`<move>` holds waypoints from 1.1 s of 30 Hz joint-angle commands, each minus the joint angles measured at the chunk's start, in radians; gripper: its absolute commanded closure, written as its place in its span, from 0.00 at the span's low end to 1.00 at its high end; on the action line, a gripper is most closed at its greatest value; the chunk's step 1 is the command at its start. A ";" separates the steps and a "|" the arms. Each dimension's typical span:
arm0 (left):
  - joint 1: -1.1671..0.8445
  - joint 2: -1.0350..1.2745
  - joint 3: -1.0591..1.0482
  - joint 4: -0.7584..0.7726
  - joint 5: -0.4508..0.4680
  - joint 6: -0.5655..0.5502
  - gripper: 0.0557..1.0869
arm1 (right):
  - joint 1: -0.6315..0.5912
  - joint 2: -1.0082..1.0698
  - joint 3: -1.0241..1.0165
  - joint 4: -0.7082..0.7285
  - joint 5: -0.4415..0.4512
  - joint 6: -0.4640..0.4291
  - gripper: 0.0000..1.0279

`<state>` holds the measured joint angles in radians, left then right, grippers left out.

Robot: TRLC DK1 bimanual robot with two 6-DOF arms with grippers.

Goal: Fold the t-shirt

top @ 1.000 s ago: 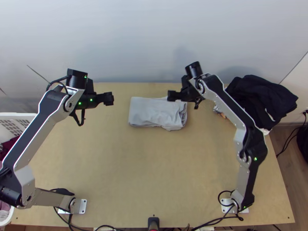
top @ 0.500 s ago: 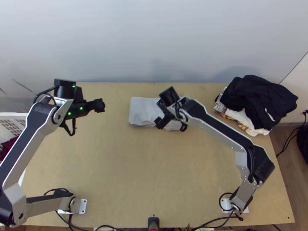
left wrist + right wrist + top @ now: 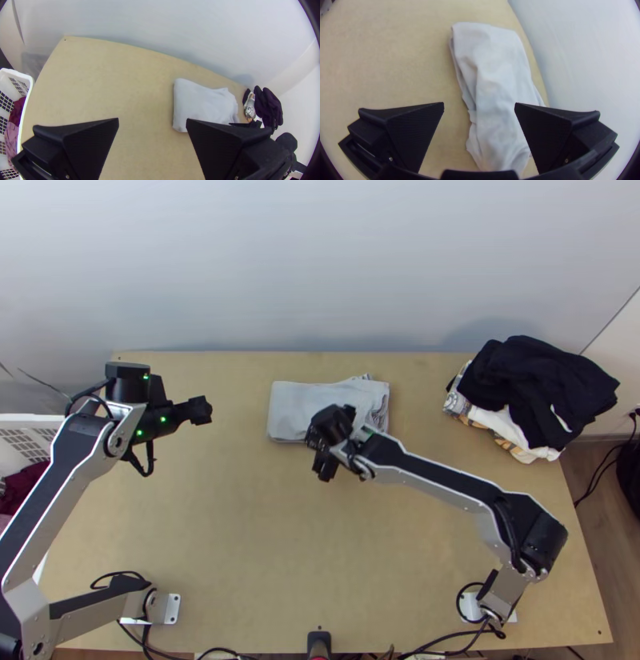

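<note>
I expect the light grey t-shirt to stay bundled and curve over my right gripper when I lift it, because layers lie stacked along its folded edge.
The light grey t-shirt lies folded into a compact rectangle near the table's far edge, its right end wrinkled. My right gripper is over the shirt's near edge. In the right wrist view my right gripper stands open, with the shirt seen beyond and between its fingers. Off to the shirt's left, above bare table, is my left gripper. In the left wrist view my left gripper is open and empty, and the shirt lies flat beyond it.
A pile of dark and light clothes rests at the table's far right corner. At the left edge stands a white basket with dark red and pink cloth inside. Bare wood spans the table's near middle.
My right gripper has come from the shirt's far right part toward the near side and leftward. The left one has drawn back left and slightly nearer. The shirt has kept its place.
</note>
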<state>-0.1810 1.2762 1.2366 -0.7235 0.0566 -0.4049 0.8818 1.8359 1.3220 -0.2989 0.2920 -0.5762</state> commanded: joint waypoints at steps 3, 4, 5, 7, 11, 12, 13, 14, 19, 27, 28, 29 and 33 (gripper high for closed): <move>0.008 -0.011 -0.058 0.052 0.008 -0.002 0.05 | 0.008 0.092 -0.090 0.245 0.030 -0.171 0.04; 0.012 -0.011 -0.060 0.052 0.009 0.000 0.05 | -0.001 0.106 -0.087 0.265 0.033 -0.185 0.04; 0.017 -0.009 -0.062 0.055 0.012 0.001 0.05 | -0.009 0.120 -0.089 0.296 0.035 -0.211 0.04; 0.026 -0.005 -0.066 0.058 0.025 0.003 0.05 | -0.023 0.145 -0.089 0.343 0.036 -0.241 0.04; 0.031 -0.001 -0.068 0.067 0.028 0.006 0.05 | -0.038 0.183 -0.075 0.408 0.042 -0.267 0.04; 0.032 0.000 -0.069 0.070 0.029 0.006 0.05 | -0.040 0.192 -0.069 0.408 0.042 -0.267 0.04; 0.032 0.000 -0.069 0.073 0.029 0.006 0.05 | -0.043 0.203 -0.061 0.408 0.044 -0.269 0.04; 0.034 0.002 -0.069 0.073 0.029 0.006 0.05 | -0.049 0.217 -0.052 0.417 0.049 -0.271 0.04; 0.034 0.003 -0.072 0.075 0.031 0.005 0.05 | -0.083 0.286 -0.001 0.458 0.061 -0.295 0.04; 0.032 -0.003 -0.077 0.075 0.031 0.003 0.05 | -0.104 0.395 0.097 0.481 0.101 -0.340 0.49; 0.032 -0.005 -0.075 0.075 0.031 0.003 0.05 | -0.106 0.405 0.105 0.481 0.110 -0.343 0.65; 0.032 -0.006 -0.074 0.075 0.031 0.003 0.05 | -0.109 0.416 0.112 0.483 0.116 -0.349 0.85; 0.032 -0.011 -0.071 0.070 0.031 0.001 0.05 | -0.119 0.436 0.111 0.557 0.211 -0.349 0.97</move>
<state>-0.1493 1.2720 1.1614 -0.6487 0.0868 -0.4007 0.7803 2.2131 1.4040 0.1791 0.4053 -0.9070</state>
